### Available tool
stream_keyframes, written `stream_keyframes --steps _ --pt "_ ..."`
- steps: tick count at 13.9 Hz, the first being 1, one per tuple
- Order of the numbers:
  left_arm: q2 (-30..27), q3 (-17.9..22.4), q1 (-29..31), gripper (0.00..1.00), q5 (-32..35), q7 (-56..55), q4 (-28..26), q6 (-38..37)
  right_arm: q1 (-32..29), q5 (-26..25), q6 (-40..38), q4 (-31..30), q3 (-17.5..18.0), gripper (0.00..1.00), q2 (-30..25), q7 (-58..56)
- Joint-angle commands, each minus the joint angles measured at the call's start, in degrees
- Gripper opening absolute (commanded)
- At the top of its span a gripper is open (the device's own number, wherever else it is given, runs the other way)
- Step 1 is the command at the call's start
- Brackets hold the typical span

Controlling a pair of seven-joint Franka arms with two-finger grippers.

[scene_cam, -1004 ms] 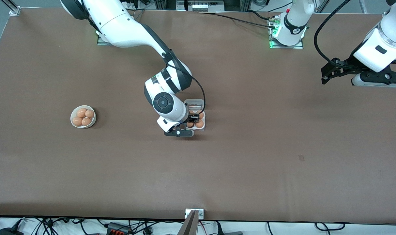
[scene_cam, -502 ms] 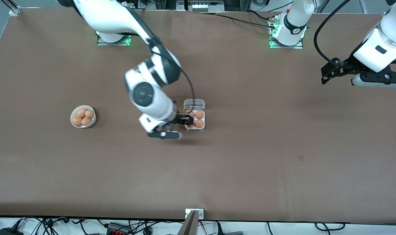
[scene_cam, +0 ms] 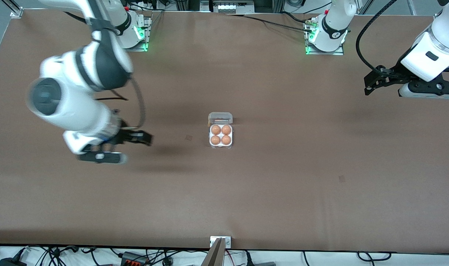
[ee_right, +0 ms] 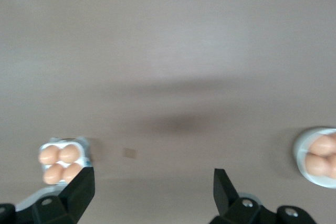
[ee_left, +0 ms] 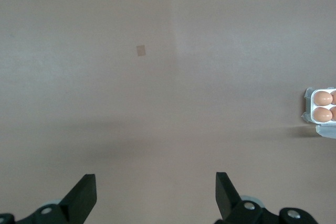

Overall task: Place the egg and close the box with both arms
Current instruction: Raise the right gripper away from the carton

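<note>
I expect the clear lid (scene_cam: 220, 117) to swing over flat and stay closed when I push it, because each brown egg (scene_cam: 220, 135) sits in its own cell.
The box (scene_cam: 221, 145) sits mid-table with its clear lid (scene_cam: 220, 117) hinged open, and a brown egg (scene_cam: 216, 130) fills each cell; I cannot tell which one is the task's egg. The same box (ee_right: 84, 142) and eggs (ee_right: 59, 155) show in the right wrist view, and the box (ee_left: 308, 94) again at the edge of the left wrist view. My right gripper (scene_cam: 145, 139) (ee_right: 152, 192) hangs open and empty over bare table, toward the right arm's end from the box. My left gripper (scene_cam: 372, 83) (ee_left: 156, 198) waits open and empty, raised near the left arm's end.
A white bowl (ee_right: 299, 150) with brown eggs shows at the edge of the right wrist view; in the front view the right arm covers it. A small metal bracket (scene_cam: 220, 242) sits on the table edge nearest the front camera.
My right gripper has opened and swung away from the box toward the right arm's end of the table, uncovering the eggs in the cells. The left arm has not moved.
</note>
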Motion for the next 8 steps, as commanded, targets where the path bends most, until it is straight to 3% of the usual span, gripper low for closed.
stream_keyframes --steps 1,5,8 --pt "0.01 -0.3 0.05 1.0 0.79 -0.53 1.4 -3.29 -0.48 -0.39 -3.3 -1.29 -3.42 1.0 -2.96 -1.37" --pt "0.71 -0.3 0.05 1.0 0.09 -0.09 1.4 -12.76 -1.36 -0.3 -3.31 -1.29 -8.79 1.0 -3.23 -8.56" --pt "0.88 0.05 0.4 1.0 0.17 0.09 1.58 -15.95 -7.05 0.14 -2.87 -1.55 -7.41 1.0 -5.6 -12.62"
